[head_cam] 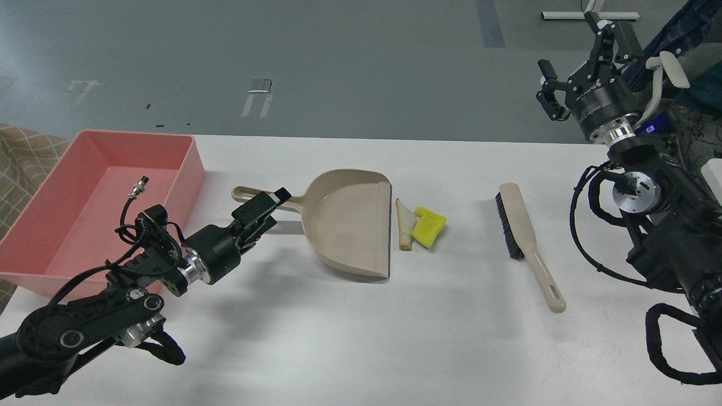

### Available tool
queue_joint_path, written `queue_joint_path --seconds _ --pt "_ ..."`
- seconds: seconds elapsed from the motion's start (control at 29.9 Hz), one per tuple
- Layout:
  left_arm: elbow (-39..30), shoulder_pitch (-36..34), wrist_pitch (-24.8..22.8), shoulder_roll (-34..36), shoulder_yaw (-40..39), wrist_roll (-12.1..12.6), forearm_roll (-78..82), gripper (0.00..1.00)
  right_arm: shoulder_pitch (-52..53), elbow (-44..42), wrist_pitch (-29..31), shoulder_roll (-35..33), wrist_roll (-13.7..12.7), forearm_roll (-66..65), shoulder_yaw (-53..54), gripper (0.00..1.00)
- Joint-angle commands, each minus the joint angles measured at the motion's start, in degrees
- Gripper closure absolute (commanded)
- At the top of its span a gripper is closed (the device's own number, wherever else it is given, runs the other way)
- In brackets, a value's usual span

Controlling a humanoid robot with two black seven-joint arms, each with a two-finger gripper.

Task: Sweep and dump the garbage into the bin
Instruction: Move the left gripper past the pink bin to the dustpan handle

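I expect the dustpan to keep the bread slice and the sponge piece together when I carry it, because the dustpan's raised side (338,179) curves around its wide bottom.
The garbage lies at the table's middle: a white bread slice (404,224) with tan crust and a yellow sponge piece (429,226) leaning against it. Both are just right of the beige dustpan (350,220), at its open edge. The pink bin (84,214) stands at the left. My left gripper (269,211) is low over the table at the dustpan's handle (243,195). Its fingers are apart, the upper one across the handle. My right gripper (571,53) is open and empty, high at the back right.
A beige hand brush (522,231) with black bristles lies right of the garbage, its handle toward the front. My right arm's dark links and cables fill the right edge. White table shows in front.
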Motion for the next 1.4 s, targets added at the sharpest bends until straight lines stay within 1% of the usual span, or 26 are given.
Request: queue_joint_path --seconds 0.0,0.1,0.17,0.27,0.5,0.6,0.73,1.04,1.2,1.27,1.3,1.34,1.37 --pt "0.57 -0.03 0.31 -0.21 0.02 0.09 0.04 0.02 -0.23 0.09 0.06 -0.16 0.01 0.0 0.0 0.0" --pt "2.06 -0.29 0.31 -0.12 0.02 0.44 0.13 0.02 -0.23 0.09 -0.02 -0.16 0.01 0.0 0.0 0.0" --pt "3.46 -0.82 0.31 -0.21 0.02 1.58 0.22 0.02 -0.14 0.09 0.06 -0.07 0.01 0.0 0.0 0.0" --pt "3.91 -0.82 0.4 -0.21 0.02 2.37 0.31 0.02 -0.14 0.09 -0.02 -0.07 0.01 0.0 0.0 0.0" --pt "5.23 -1.52 1.8 -0.3 0.02 2.46 0.31 0.02 -0.23 0.09 -0.02 -0.07 0.01 0.0 0.0 0.0" --pt "5.92 -2.58 1.81 -2.31 0.02 2.55 0.31 0.02 -0.32 0.09 -0.02 0.02 0.01 0.0 0.0 0.0" --pt "8.21 -3.19 1.81 -4.6 0.02 3.34 0.31 0.02 -0.23 0.18 -0.02 -0.07 0.01 0.0 0.0 0.0" --pt "10.5 -3.46 1.81 -6.1 0.11 3.43 0.31 0.02 -0.23 0.26 -0.02 -0.07 0.01 0.0 0.0 0.0" --pt "11.38 -3.63 2.07 -6.01 0.02 4.84 0.31 0.02 -0.32 0.35 -0.02 0.02 0.01 0.0 -0.08 0.0" --pt "11.47 -3.9 2.5 -6.01 0.02 4.92 0.31 0.03 -0.23 0.35 -0.02 0.02 0.01 0.0 0.0 0.0" --pt "11.47 -3.99 2.68 -6.1 0.02 4.92 0.31 0.07 -0.23 0.35 -0.02 0.02 0.01 0.0 -0.08 0.0" --pt "11.47 -3.99 2.68 -6.1 0.02 4.92 0.31 0.07 -0.23 0.35 -0.02 0.02 0.01 0.0 -0.08 0.0" --pt "11.47 -3.99 2.68 -6.1 0.02 4.92 0.31 0.12 -0.14 0.35 -0.02 0.02 0.01 0.0 -0.35 0.0"
